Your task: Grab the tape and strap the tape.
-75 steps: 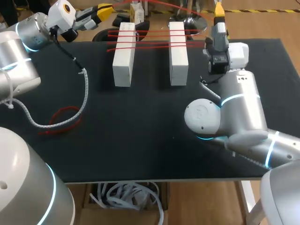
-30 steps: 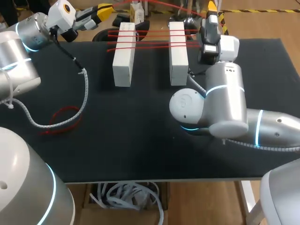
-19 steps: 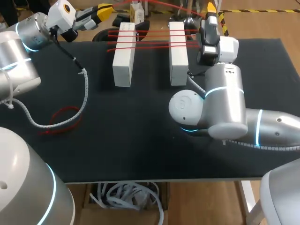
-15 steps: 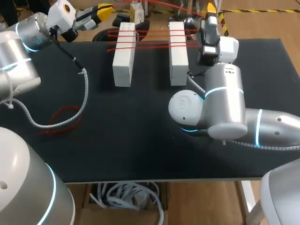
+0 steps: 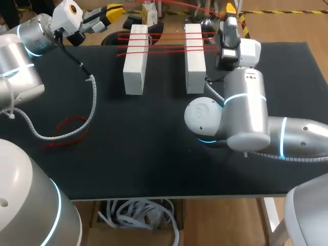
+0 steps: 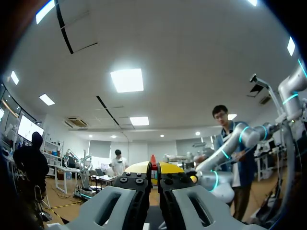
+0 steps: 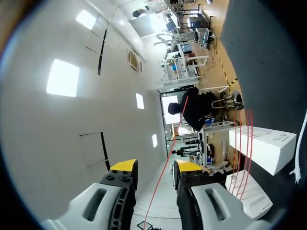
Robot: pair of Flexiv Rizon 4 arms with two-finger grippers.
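The thin red cable tie keeps a smooth arch between my grippers. It should bend into a round loop when I carry its end across.
Two white blocks stand side by side at the back of the black table. Several red cable ties lie across their far ends. My left gripper hangs past the table's far-left edge, shut on the end of another red cable tie; in the left wrist view a red tip pokes out between the closed fingers of that gripper. My right gripper is beyond the right block's far end. In the right wrist view it is open, a thin red strand passing through the gap. In that view the blocks lie to the right of it.
A loose coil of red cable tie lies on the table at the left, under the left arm's white ribbed cable. My right arm's bulky elbow sits low over the table right of the middle.
My right arm shifted a little, bringing its gripper slightly closer to the right block's far end, then stayed nearly still. The left arm has not moved.
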